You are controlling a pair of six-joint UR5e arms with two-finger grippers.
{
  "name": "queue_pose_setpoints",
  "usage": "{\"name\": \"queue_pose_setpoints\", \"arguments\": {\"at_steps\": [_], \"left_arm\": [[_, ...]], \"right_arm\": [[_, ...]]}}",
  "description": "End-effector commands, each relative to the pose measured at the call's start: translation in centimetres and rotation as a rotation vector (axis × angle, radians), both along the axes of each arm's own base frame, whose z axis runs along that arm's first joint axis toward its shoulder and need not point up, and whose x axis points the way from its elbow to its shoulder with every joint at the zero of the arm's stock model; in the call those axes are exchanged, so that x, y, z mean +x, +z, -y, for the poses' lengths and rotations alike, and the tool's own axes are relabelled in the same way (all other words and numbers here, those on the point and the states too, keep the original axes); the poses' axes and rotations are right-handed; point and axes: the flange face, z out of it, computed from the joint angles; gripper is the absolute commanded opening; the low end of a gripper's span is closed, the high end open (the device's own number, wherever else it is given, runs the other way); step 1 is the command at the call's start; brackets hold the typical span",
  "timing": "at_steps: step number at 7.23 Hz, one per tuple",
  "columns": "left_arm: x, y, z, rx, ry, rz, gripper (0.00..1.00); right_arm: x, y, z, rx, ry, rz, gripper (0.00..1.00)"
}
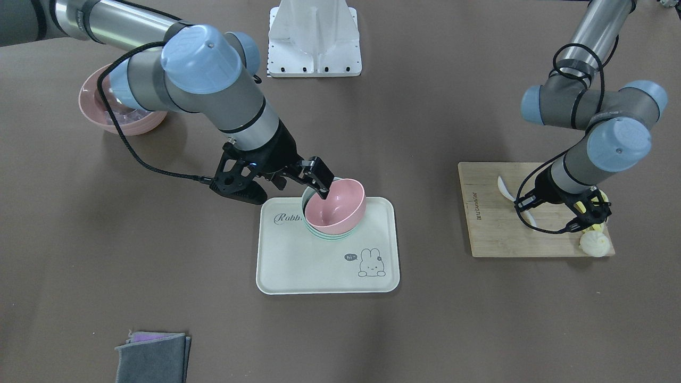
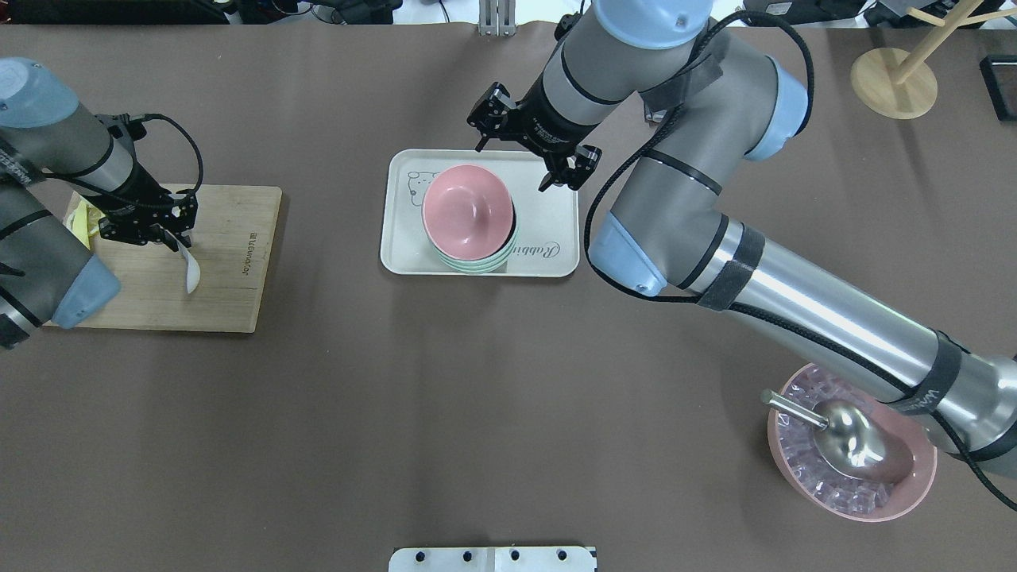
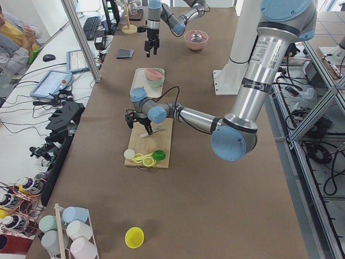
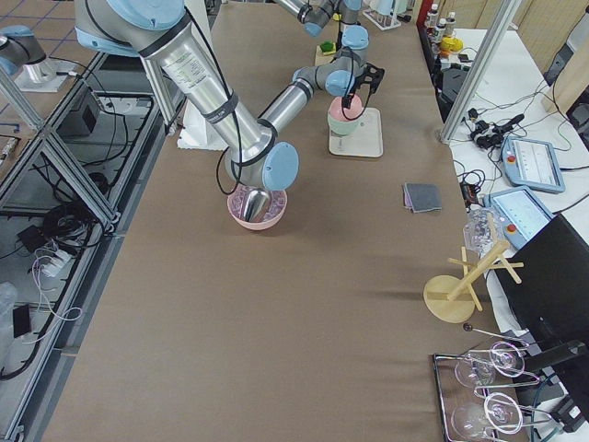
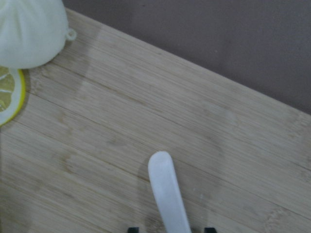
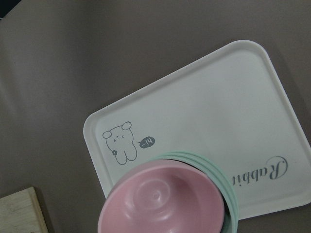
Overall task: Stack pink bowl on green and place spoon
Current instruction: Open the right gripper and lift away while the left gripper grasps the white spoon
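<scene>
My gripper will place the white spoon [image 1: 505, 188], which looks longer than the pink bowl's tilted opening [image 1: 334, 207], so its handle will stick out over the pink bowl's rim.
The pink bowl [image 2: 467, 210] sits nested on a stack of mint-green bowls [image 2: 477, 264] on the white rabbit tray [image 2: 548, 254]. My right gripper [image 2: 516, 159] is open and empty, just above the bowl's far rim. One finger [image 1: 319, 180] overlaps that rim in the front view. The white spoon [image 2: 189, 268] lies on the wooden cutting board [image 2: 230, 294]. My left gripper [image 2: 163, 237] is closing over the spoon's handle [image 5: 167, 194]. Its fingertips stand on either side of the handle with gaps.
A white bun [image 5: 29, 29] and lemon slices [image 5: 7, 97] lie on the board's outer end. A pink bowl of ice with a metal scoop [image 2: 850, 453] stands under my right arm. A grey cloth [image 1: 154, 359] lies at the operators' edge. A wooden stand [image 2: 894, 79] is at the far right.
</scene>
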Motion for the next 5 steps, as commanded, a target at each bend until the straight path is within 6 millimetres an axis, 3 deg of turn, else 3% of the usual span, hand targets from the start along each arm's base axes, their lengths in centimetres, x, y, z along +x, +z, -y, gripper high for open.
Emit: {"name": "queue_pose_setpoints", "arguments": {"at_steps": [1,2,4,5], "left_arm": [[0.9,-3.8,1.2,0.036,-0.004,-0.039,0.0],[1.7,-7.8,2.3,0.05,-0.034,-0.077,0.0],[3.6,-20.7,3.9,0.02,-0.097,-0.238,0.0],[4.3,-25.7,4.4,0.024,-0.123,-0.281,0.0]], "right_arm": [[2.6,1.5,-0.4,0.005,-0.001,0.008,1.0],[4.5,2.8,0.3,-0.006,-0.02,0.01,1.0],[11.6,9.5,0.2,0.061,-0.069,-0.016,1.0],[13.9,12.4,0.6,0.103,-0.084,-0.047,1.0]]}}
